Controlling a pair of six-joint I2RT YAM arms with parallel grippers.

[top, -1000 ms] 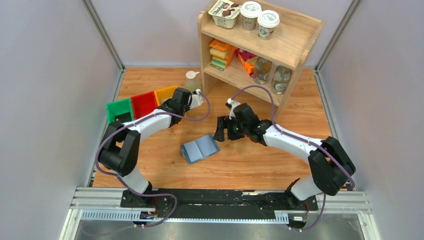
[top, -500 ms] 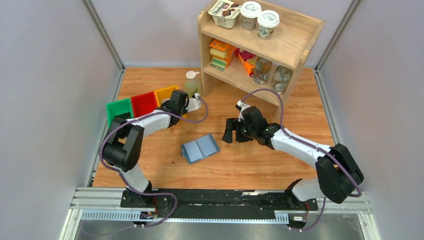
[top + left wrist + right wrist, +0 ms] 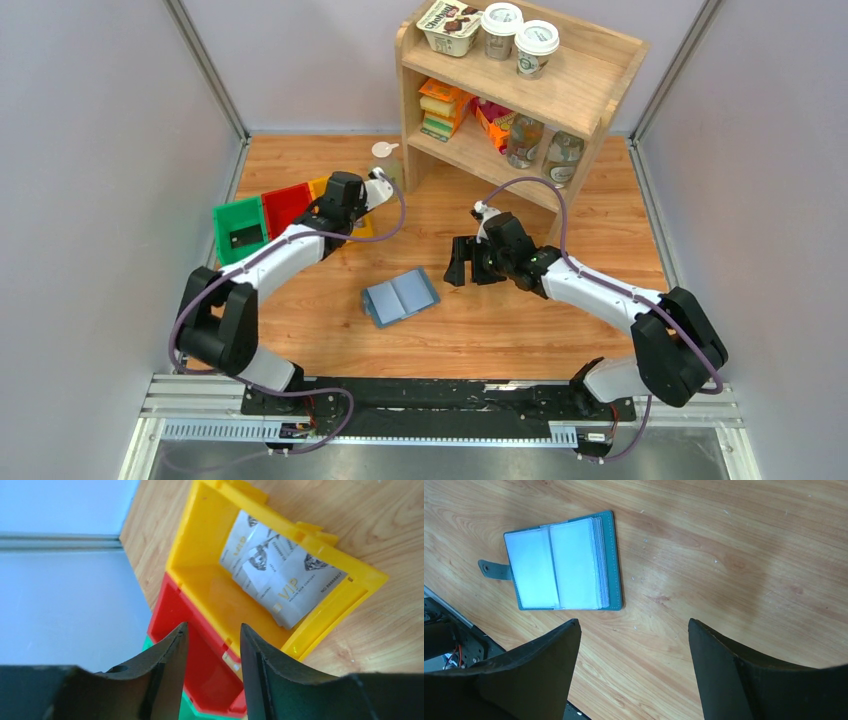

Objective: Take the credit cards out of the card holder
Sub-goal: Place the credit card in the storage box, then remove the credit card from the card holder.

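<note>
The card holder's open pockets [image 3: 400,296] are empty, so next my right gripper turns a page while my left gripper keeps the cover's strap edge [image 3: 370,303] down.
The blue-grey card holder [image 3: 400,297] lies open on the wooden table, and its clear pockets [image 3: 559,565] show pale with no card visible in them. Grey-white patterned credit cards [image 3: 280,572] lie slanted inside the yellow bin [image 3: 200,555]. My left gripper [image 3: 212,630] hangs above the seam between the yellow and red bins, open, with nothing between its fingers. In the top view it [image 3: 335,208] covers most of the yellow bin. A dark card [image 3: 245,237] lies in the green bin [image 3: 228,215]. My right gripper [image 3: 634,625] is open and empty, to the right of the holder [image 3: 462,262].
The red bin [image 3: 288,208] sits between the green and yellow ones along the left wall. A small bottle [image 3: 385,152] stands just right of the yellow bin. A wooden shelf [image 3: 585,100] with cups, jars and packets fills the back right.
My left arm swung back and left over the bins, and its jaws went from shut to open. My right arm drew slightly right, then held still.
</note>
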